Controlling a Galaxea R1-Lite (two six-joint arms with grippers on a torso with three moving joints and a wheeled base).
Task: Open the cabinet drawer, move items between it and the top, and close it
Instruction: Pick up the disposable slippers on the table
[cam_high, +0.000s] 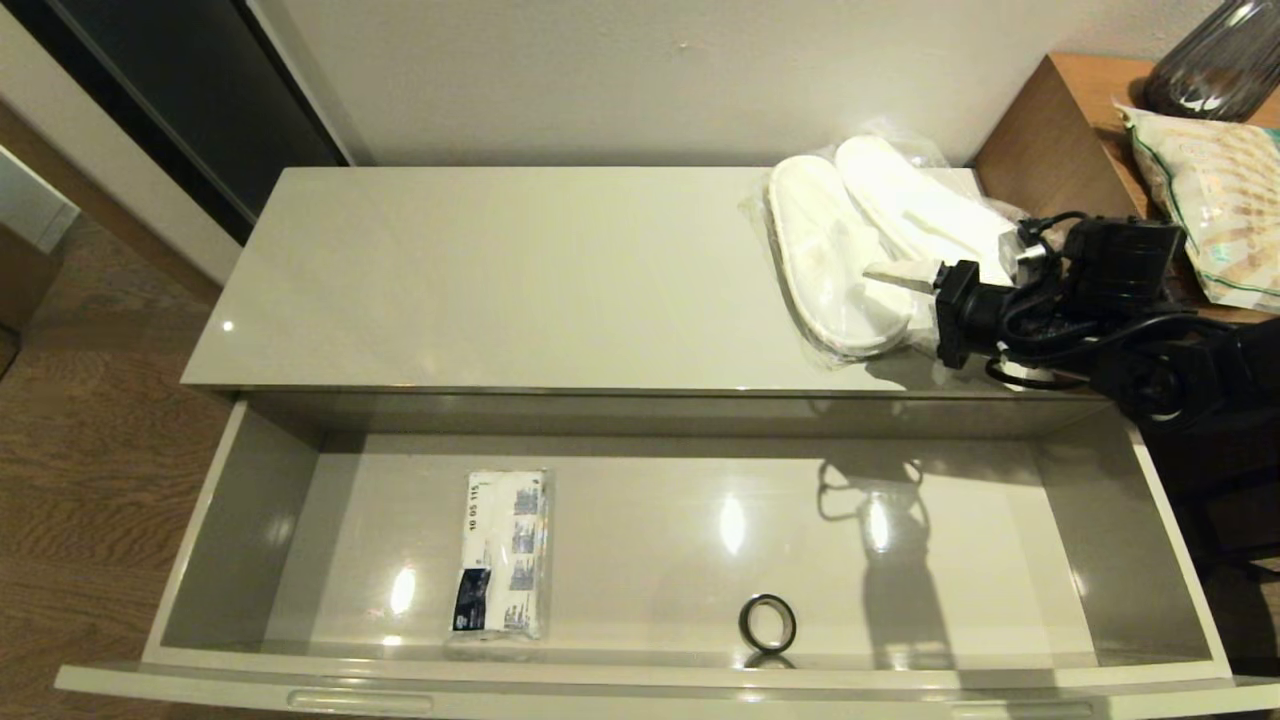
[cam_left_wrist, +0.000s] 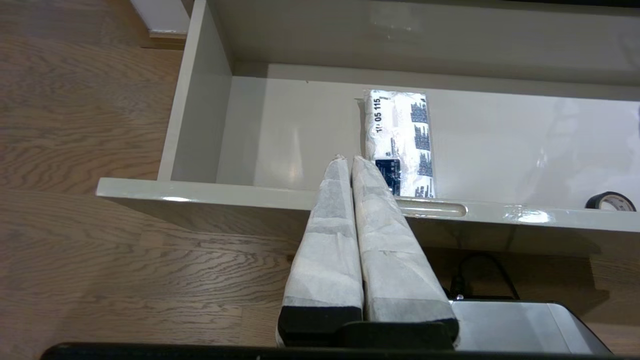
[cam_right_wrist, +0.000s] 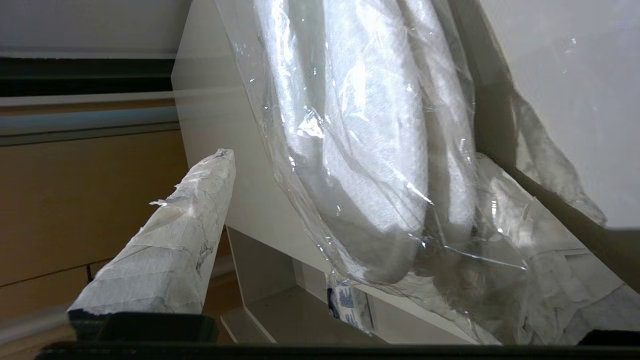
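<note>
The near slipper pack (cam_high: 837, 262) will come away by itself when the robot lifts it and will leave the other behind, because clear plastic (cam_right_wrist: 312, 225) closes around only these layered soles.
The cabinet drawer (cam_high: 690, 672) is pulled fully out under the glossy cream top (cam_high: 520, 280). Two packs of white slippers (cam_high: 840, 250) in clear plastic lie on the top at its right end. My right gripper (cam_high: 905, 285) is open at the near end of those packs, and one taped finger (cam_right_wrist: 190, 235) stands beside the plastic (cam_right_wrist: 370, 125); the other finger is hidden behind it. My left gripper (cam_left_wrist: 348, 160) is shut on nothing, low in front of the drawer's front edge (cam_left_wrist: 200, 187) beside a recessed slot (cam_left_wrist: 435, 209). It is outside the head view.
Inside the drawer lie a white packet with blue print (cam_high: 500, 555) and a small black ring (cam_high: 768, 622). A brown wooden side table (cam_high: 1050, 140) at the right carries a patterned bag (cam_high: 1220, 210) and a dark vase (cam_high: 1215, 60). Wooden floor lies to the left.
</note>
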